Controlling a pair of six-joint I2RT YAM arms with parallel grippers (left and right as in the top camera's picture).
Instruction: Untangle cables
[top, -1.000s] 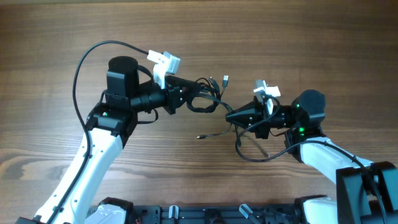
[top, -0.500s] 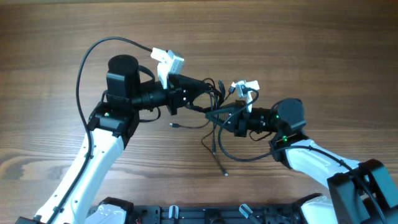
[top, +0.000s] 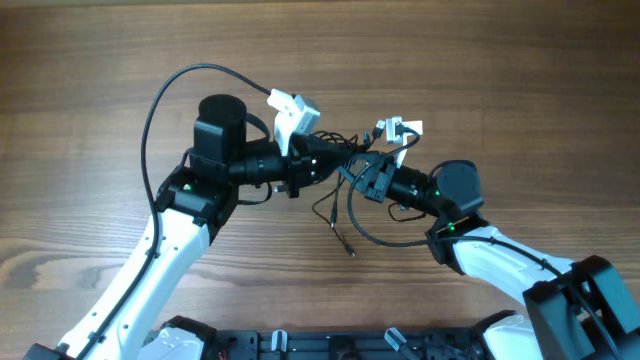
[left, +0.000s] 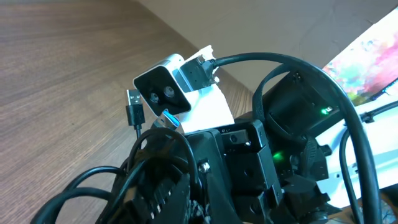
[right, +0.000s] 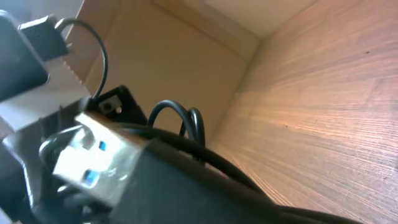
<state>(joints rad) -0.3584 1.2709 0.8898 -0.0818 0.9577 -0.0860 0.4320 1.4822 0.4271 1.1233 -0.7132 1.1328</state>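
My left gripper should move back and pull its strands of cable (left: 163, 132) out while my right gripper holds the knot, because my grippers almost touch at the bunched cables (top: 350, 146).
The cables (top: 347, 160) are thin black wires bunched in a knot between my two grippers, above the table. Loose loops and a plug end (top: 350, 250) hang down toward the front. My left gripper (top: 328, 165) is shut on the knot from the left. My right gripper (top: 362, 180) is shut on it from the right, almost touching the left one. The left wrist view shows the black strands (left: 93, 180) at my left gripper (left: 186, 199) and a USB plug (left: 134, 107) sticking up. The right wrist view is filled by a blue-tongued USB plug (right: 78, 163) and cable loops (right: 180, 118); its jaws are hidden.
The wooden table (top: 520, 90) lies all around. The left arm's thick black cable (top: 165, 90) arcs at the back left. The right arm's white wrist camera (left: 163, 93) sits just to the right of the left gripper. A dark base rail (top: 330, 345) runs along the front edge.
My right gripper has moved left and back, closing on the left gripper. The left arm has shifted right. The bunch is now tight between them, and the loose ends trail further left.
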